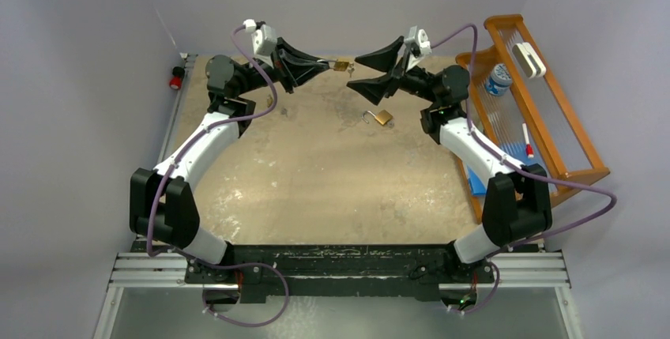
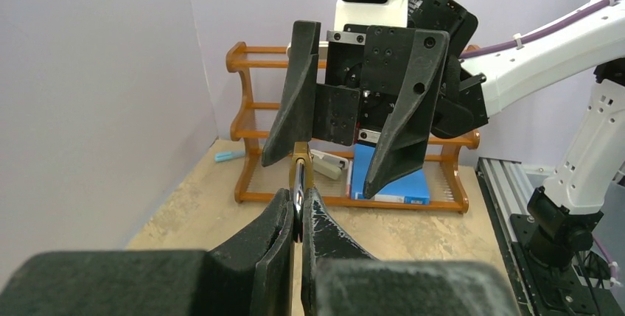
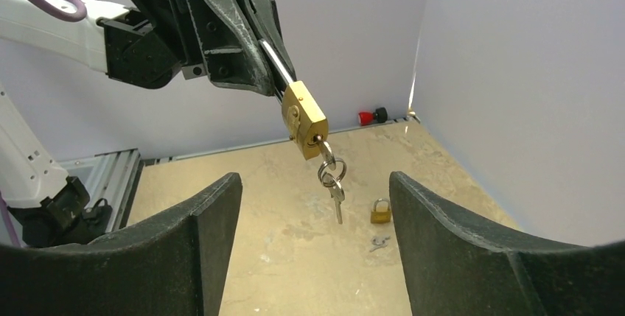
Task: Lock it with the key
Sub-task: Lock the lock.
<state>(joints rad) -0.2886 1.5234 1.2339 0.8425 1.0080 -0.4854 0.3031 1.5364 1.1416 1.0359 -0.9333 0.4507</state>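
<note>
The key [image 3: 327, 155] is still in the padlock's keyhole [image 3: 318, 140] while my left gripper holds the padlock's shackle, so next my right gripper grips the key and moves back to pull it out.
My left gripper [image 1: 326, 62] is shut on the shackle of a brass padlock [image 1: 341, 65] and holds it in the air at the back of the table. In the left wrist view, my gripper [image 2: 297, 202] pinches the padlock [image 2: 301, 163] edge-on. In the right wrist view the padlock [image 3: 304, 121] hangs tilted, with a key [image 3: 323, 152] in its keyhole and a ring carrying a second key [image 3: 336, 192] dangling below. My right gripper [image 1: 354, 73] is open and empty, facing the padlock and just short of it; it is closing, its fingers still well apart in its own view [image 3: 315, 180].
A second brass padlock [image 1: 382, 116] with an open shackle lies on the table. A small padlock [image 3: 380, 211] and loose keys [image 3: 379, 242] lie on the left half of the table. A wooden rack [image 1: 553, 118] stands on the right. A red button [image 1: 175, 82] sits at the back left.
</note>
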